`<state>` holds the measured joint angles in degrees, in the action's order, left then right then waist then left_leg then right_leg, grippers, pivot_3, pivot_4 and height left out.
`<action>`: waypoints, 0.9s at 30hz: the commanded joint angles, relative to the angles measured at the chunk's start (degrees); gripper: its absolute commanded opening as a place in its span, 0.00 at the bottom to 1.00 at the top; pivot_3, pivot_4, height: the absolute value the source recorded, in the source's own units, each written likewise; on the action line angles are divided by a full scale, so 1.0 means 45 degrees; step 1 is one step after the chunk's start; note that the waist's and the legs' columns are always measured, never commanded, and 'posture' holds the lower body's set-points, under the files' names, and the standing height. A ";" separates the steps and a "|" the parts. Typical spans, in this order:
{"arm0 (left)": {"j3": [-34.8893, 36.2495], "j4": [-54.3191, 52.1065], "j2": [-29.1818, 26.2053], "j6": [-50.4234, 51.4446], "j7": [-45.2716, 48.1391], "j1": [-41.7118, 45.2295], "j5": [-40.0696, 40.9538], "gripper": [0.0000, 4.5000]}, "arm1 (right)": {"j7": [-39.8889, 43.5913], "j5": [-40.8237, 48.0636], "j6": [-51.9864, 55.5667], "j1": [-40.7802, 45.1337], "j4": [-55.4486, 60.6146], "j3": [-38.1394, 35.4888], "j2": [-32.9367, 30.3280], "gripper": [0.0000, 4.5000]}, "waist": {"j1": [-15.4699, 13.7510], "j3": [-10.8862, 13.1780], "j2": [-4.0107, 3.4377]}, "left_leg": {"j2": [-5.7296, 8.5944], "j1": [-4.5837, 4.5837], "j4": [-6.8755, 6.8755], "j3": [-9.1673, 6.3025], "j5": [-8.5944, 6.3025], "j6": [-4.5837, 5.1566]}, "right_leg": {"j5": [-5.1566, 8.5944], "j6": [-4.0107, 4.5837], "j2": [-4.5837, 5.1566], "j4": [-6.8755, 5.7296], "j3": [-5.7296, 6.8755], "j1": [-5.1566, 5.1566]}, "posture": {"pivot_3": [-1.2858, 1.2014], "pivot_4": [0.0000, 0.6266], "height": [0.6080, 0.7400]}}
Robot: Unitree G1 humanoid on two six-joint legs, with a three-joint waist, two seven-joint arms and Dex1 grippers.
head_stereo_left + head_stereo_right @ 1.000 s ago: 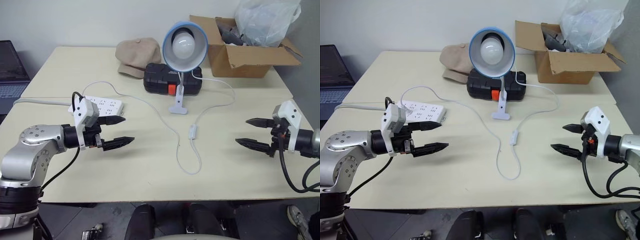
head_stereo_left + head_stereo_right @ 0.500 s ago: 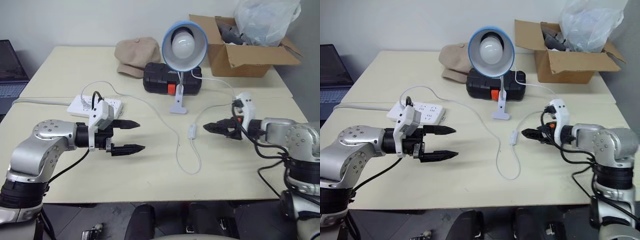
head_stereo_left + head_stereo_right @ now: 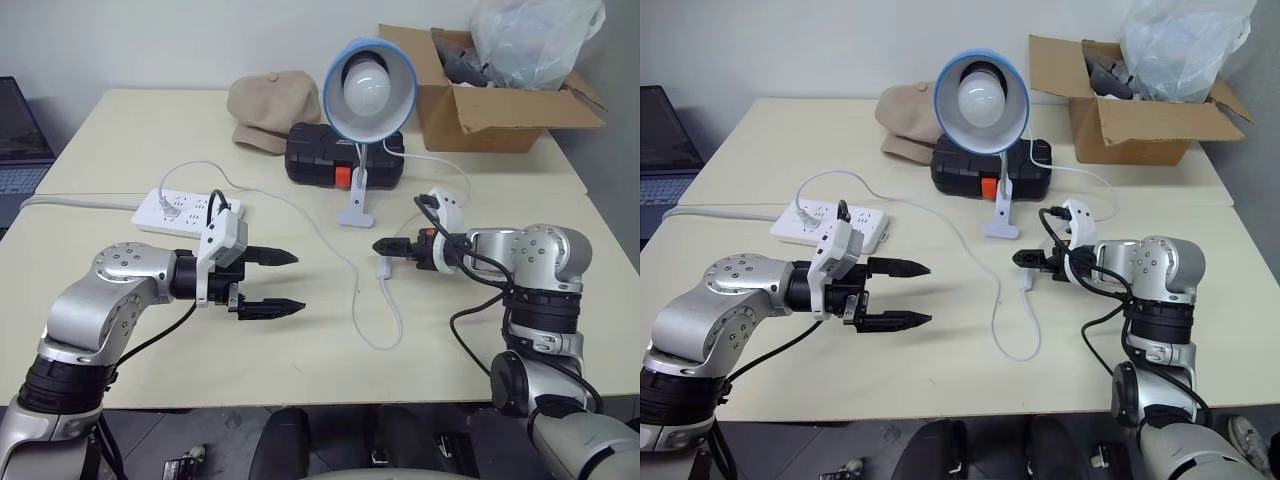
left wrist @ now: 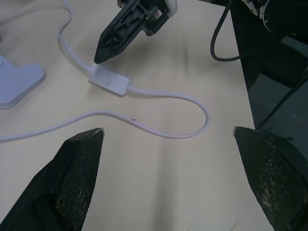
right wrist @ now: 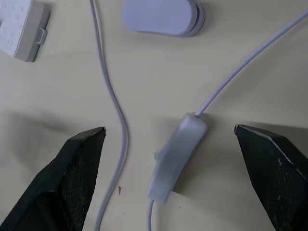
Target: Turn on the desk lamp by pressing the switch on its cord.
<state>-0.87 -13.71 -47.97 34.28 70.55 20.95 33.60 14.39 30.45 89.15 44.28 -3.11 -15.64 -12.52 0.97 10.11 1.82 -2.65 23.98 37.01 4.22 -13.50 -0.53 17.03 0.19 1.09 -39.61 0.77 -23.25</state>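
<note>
The cord is lying in a loose loop [image 3: 383,348]. The desk lamp [image 3: 368,92] will stay standing and the cord will drag along when I lift the switch.
The desk lamp [image 3: 369,88] stands on its white clip base [image 3: 354,215] at mid-table, its light-blue shade facing me and the bulb unlit. Its thin white cord [image 3: 386,330] loops toward the near edge, with the switch [image 3: 383,267] lying on its narrow side on the table. My right gripper [image 3: 384,246] is open, its tips just above the switch's far end, with the switch [image 5: 175,156] between the spread fingers. My left gripper [image 3: 298,281] is open and empty over bare table to the left of the cord loop. In the left wrist view one right fingertip [image 4: 99,58] points at the switch [image 4: 109,81].
A white power strip [image 3: 190,210] lies behind my left gripper. A black case [image 3: 345,160] and a beige cap [image 3: 270,110] sit behind the lamp. A cardboard box [image 3: 500,115] holding a plastic bag [image 3: 530,40] is at the back right. A laptop [image 3: 20,140] is far left.
My right gripper swung in from the table's right side, rolled over, and now hangs over the switch. The left gripper shifted a little to the right.
</note>
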 commanded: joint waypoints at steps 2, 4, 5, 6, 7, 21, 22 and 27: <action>0.0131 -0.0317 0.0146 -0.0338 -0.0206 0.0028 -0.0068 1.00 | 0.0085 -0.0076 -0.0397 0.0494 -0.0324 -0.0018 -0.0009 1.00 | 0.0046 0.0000 0.0000 | -0.0002 -0.0007 -0.0001 0.0000 0.0000 0.0001 | 0.0000 0.0000 -0.0001 -0.0012 0.0001 -0.0001 | 0.52 0.24 1.00; 0.0128 -0.0310 0.0165 -0.0363 -0.0204 -0.0005 -0.0067 1.00 | 0.0122 -0.0095 -0.0476 0.0542 -0.0513 0.0046 -0.0012 1.00 | 0.0121 0.0000 0.0000 | -0.0002 -0.0011 0.0000 -0.0001 -0.0001 0.0002 | 0.0000 0.0000 -0.0001 -0.0026 0.0001 -0.0001 | 0.52 0.24 1.00; 0.0128 -0.0307 0.0174 -0.0393 -0.0214 -0.0027 -0.0069 1.00 | 0.0128 -0.0107 -0.0501 0.0572 -0.0597 0.0062 -0.0008 1.00 | 0.0144 0.0000 0.0000 | -0.0002 -0.0014 0.0002 -0.0001 -0.0001 0.0002 | 0.0001 0.0000 -0.0001 -0.0038 0.0001 -0.0002 | 0.52 0.24 1.00; 0.0127 -0.0303 0.0176 -0.0419 -0.0223 -0.0050 -0.0067 1.00 | 0.0151 -0.0105 -0.0504 0.0603 -0.0659 0.0079 -0.0010 1.00 | 0.0155 0.0000 0.0000 | -0.0001 -0.0018 0.0002 0.0000 -0.0001 0.0002 | 0.0001 0.0000 -0.0001 -0.0045 -0.0002 -0.0002 | 0.52 0.24 1.00; 0.0117 -0.0313 0.0181 -0.0425 -0.0243 -0.0058 -0.0063 1.00 | 0.0177 -0.0102 -0.0502 0.0625 -0.0705 0.0087 -0.0026 1.00 | 0.0163 0.0000 0.0000 | -0.0001 -0.0019 0.0002 0.0000 -0.0001 0.0003 | 0.0001 0.0000 -0.0001 -0.0049 -0.0002 -0.0002 | 0.52 0.24 1.00; 0.0156 -0.0333 0.0399 -0.0555 -0.0418 -0.0308 -0.0127 1.00 | 0.0323 -0.0116 -0.0701 0.1121 -0.1470 0.0638 0.0140 1.00 | 0.0179 0.0000 0.0000 | -0.0004 -0.0025 0.0001 -0.0001 0.0000 0.0002 | 0.0001 0.0001 -0.0005 -0.0064 -0.0004 -0.0010 | 0.52 0.24 1.00; 0.0165 -0.0340 0.0404 -0.0563 -0.0418 -0.0332 -0.0134 1.00 | 0.0316 -0.0124 -0.0743 0.1140 -0.1535 0.0656 0.0154 1.00 | 0.0179 0.0000 0.0000 | -0.0004 -0.0024 0.0001 0.0000 0.0000 0.0003 | 0.0001 0.0001 -0.0005 -0.0064 -0.0004 -0.0009 | 0.52 0.24 1.00; 0.0201 -0.0370 0.0431 -0.0576 -0.0491 -0.0401 -0.0138 1.00 | 0.0320 -0.0155 -0.0981 0.1239 -0.1887 0.0779 0.0189 0.96 | 0.0182 0.0000 0.0000 | -0.0004 -0.0024 0.0002 0.0001 0.0000 0.0003 | 0.0001 0.0001 -0.0004 -0.0063 -0.0006 -0.0009 | 0.52 0.24 1.00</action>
<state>-0.86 -13.71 -45.99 32.37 68.59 19.10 32.79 15.19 29.89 85.81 48.52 -11.58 -12.16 -11.91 1.78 10.11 1.82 -2.67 23.87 37.01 4.22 -13.50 -0.52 17.04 0.20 1.07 -39.90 0.75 -23.29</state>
